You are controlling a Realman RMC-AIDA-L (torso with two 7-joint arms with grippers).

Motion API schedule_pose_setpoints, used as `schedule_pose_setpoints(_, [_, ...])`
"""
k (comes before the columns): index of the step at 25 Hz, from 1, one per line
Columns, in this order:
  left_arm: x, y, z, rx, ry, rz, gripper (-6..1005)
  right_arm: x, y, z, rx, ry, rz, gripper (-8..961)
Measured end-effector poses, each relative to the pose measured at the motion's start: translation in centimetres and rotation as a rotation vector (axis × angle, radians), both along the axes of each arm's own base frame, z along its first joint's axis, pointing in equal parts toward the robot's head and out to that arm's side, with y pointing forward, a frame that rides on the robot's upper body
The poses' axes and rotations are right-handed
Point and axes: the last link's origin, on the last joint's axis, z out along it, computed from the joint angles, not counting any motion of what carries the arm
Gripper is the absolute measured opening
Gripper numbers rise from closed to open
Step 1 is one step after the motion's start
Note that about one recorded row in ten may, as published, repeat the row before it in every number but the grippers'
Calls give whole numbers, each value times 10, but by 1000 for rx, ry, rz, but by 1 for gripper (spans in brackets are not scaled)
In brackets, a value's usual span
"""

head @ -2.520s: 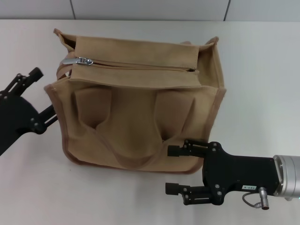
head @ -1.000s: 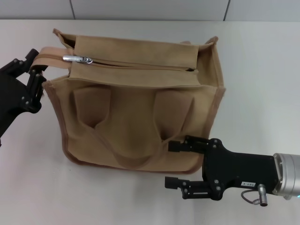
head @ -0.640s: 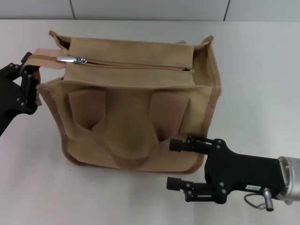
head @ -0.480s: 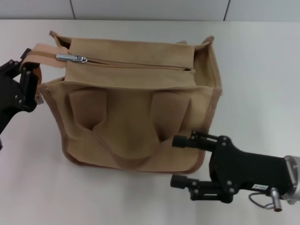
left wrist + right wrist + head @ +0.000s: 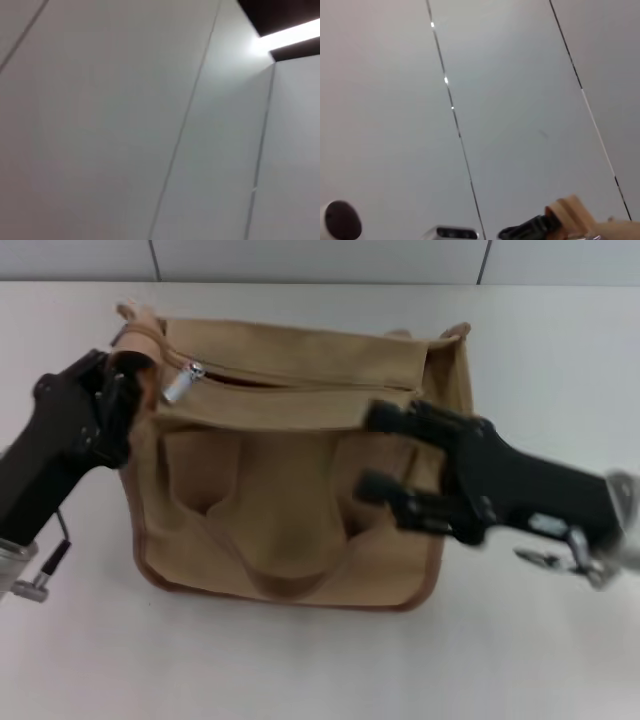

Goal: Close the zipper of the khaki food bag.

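Observation:
The robot's left gripper is holding the food bag's tan end piece [image 5: 146, 331] and the silver pull tab [image 5: 182, 383] lies free, so the right gripper carries on going to the tab and closes there.
The khaki food bag [image 5: 280, 480] lies on the white table in the head view, with its loop handles flat on the front panel. The zipper [image 5: 300, 383] runs across the top panel, and its silver pull tab [image 5: 182, 382] is at the left end. My left gripper [image 5: 125, 390] is at the bag's top left corner, shut on the tan end strip [image 5: 143, 340] of the zipper. My right gripper [image 5: 380, 452] is open and hovers over the bag's right front, below the zipper's right end. The right wrist view shows the strip [image 5: 570, 212] far off.
The white table [image 5: 560, 360] extends to the right and front of the bag. A grey panelled wall [image 5: 300, 258] runs behind the table. Both wrist views show mainly wall panels. The left wrist view shows none of the bag.
My right gripper has risen from the bag's lower right front to its upper right front. My left gripper has moved right and up with the end strip, and the pull tab has shifted right with it.

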Motion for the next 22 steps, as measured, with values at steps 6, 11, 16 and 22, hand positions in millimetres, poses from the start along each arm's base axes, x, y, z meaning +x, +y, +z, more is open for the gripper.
schedule_pose_setpoints(6, [4, 0, -2, -37, -19, -19, 27, -34, 38, -12, -177, -64, -56, 788])
schedule_pose_setpoints(11, [3, 0, -2, -47, -21, -18, 29, -53, 51, -11, -307, -66, -94, 788])
schedule_pose_setpoints(16, [4, 2, -1, -43, -17, -23, 30, -68, 62, -11, -397, -122, -117, 788])
schedule_pose_setpoints(22, [7, 6, -3, -46, -7, -31, 32, -80, 71, -19, -438, -208, -129, 787])
